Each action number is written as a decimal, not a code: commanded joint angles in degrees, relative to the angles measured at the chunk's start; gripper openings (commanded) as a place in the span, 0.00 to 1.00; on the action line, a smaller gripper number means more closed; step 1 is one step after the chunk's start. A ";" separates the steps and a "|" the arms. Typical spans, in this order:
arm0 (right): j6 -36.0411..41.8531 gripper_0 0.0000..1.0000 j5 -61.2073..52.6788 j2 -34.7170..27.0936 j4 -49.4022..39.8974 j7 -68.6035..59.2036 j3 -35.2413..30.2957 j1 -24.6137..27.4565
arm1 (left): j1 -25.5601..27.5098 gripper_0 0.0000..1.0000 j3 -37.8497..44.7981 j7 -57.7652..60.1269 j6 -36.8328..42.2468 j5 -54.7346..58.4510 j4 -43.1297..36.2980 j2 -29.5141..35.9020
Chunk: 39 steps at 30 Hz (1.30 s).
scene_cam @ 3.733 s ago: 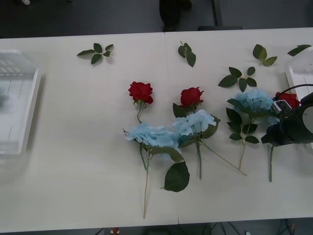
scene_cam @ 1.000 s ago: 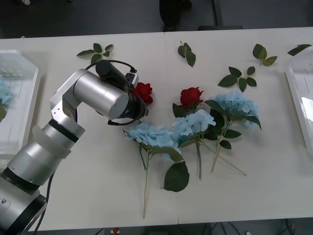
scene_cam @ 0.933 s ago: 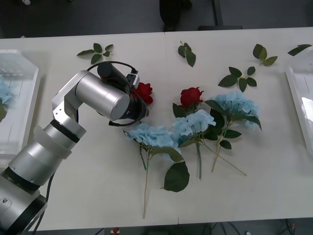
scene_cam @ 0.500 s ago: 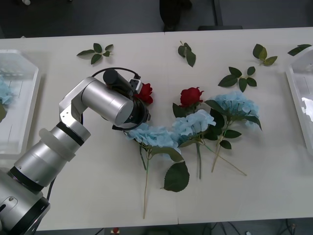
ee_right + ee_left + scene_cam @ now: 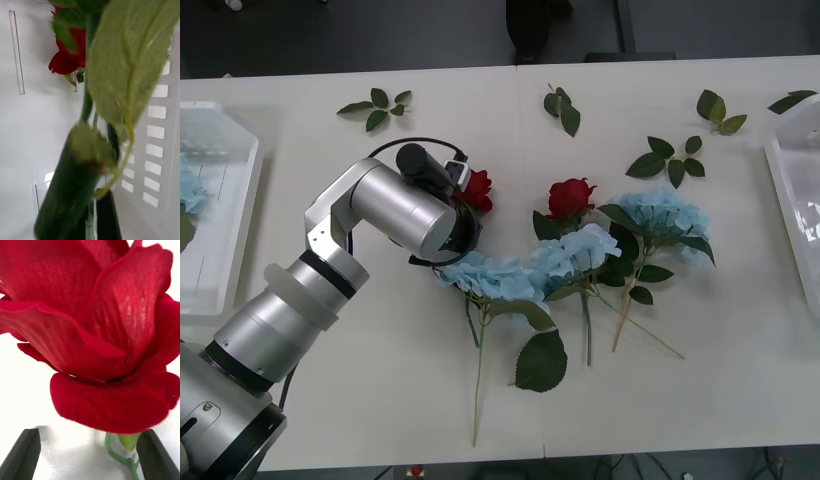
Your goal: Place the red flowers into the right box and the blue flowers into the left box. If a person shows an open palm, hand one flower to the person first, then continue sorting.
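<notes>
The red flower's green stem (image 5: 473,325) sticks out under a blue flower, so that blue flower (image 5: 500,280) will swing around when I pick up the red flower.
My left gripper (image 5: 88,437) is open, its black fingers on either side of the stem just below a red flower (image 5: 93,322). In the front view my left arm (image 5: 395,205) covers the lower part of that red flower (image 5: 475,188). A second red flower (image 5: 570,196) lies to its right. Three blue flowers (image 5: 495,275) (image 5: 580,250) (image 5: 665,212) lie in a row on the table. The left box (image 5: 230,230) holds a blue flower (image 5: 188,185). My right gripper (image 5: 93,210) is shut on the stem of a red flower (image 5: 69,56) inside the right box (image 5: 30,131).
Loose leaf sprigs (image 5: 378,105) (image 5: 562,108) (image 5: 670,158) (image 5: 718,110) lie along the back of the table. One large leaf (image 5: 542,362) lies among the long stems near the front edge. The right box (image 5: 787,185) sits at the table's right end.
The right arm left the front view with the rightmost red flower, and the nearby blue flower shifted left. My left arm came in and edged right over the left red flower.
</notes>
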 commanded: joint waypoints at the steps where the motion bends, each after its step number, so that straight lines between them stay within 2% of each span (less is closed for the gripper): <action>1: -0.82 0.52 0.75 0.85 0.17 0.68 1.72 -2.47 | -3.00 0.73 -1.50 -4.19 -0.87 -1.34 -0.42 -1.65; 2: -0.82 0.60 0.75 0.85 0.17 0.86 1.72 -2.47 | -3.00 0.72 -1.59 -4.19 -0.87 -1.34 -0.42 -1.56; 7: -0.56 0.84 -2.06 0.77 0.08 2.00 1.72 -2.55 | -2.91 0.72 -2.47 -4.19 -0.87 -1.42 -0.33 -1.56; 11: 1.64 0.91 -8.83 -0.03 -0.97 6.48 1.28 -3.17 | -3.00 0.67 -2.47 -4.28 -0.87 -1.42 -0.33 -1.56; 16: 10.17 0.95 -19.55 -1.96 -7.39 10.09 -2.23 -3.17 | -3.00 0.60 -2.91 -4.54 -1.92 -1.51 0.81 -1.56; 18: 13.24 0.97 -23.33 -2.40 -9.76 9.82 -3.46 -3.26 | -3.00 0.51 -3.17 -4.72 -2.89 -1.42 1.60 -1.56; 20: 17.02 0.98 -28.78 -2.66 -12.75 9.12 -4.96 -3.26 | -3.00 0.30 -3.26 -4.81 -3.86 -1.42 2.13 -1.65; 21: 18.78 0.98 -31.06 -2.75 -14.24 8.15 -6.10 -3.17 | -3.00 0.12 -3.17 -4.72 -3.86 -1.42 2.13 -1.65; 23: 21.42 0.98 -34.67 -2.75 -16.53 5.60 -7.42 -3.17 | -3.00 0.00 -3.17 -4.63 -3.77 -1.42 2.13 -1.56; 29: 27.48 0.98 -44.60 -2.66 -27.69 -9.60 -7.86 -2.20 | -3.26 0.00 -3.17 -4.72 -3.77 -1.25 2.13 -1.56; 39: 27.39 0.99 -42.40 -3.89 -52.48 -30.17 -7.77 10.81 | -4.93 0.00 -1.50 -4.28 -2.89 0.69 0.28 -1.30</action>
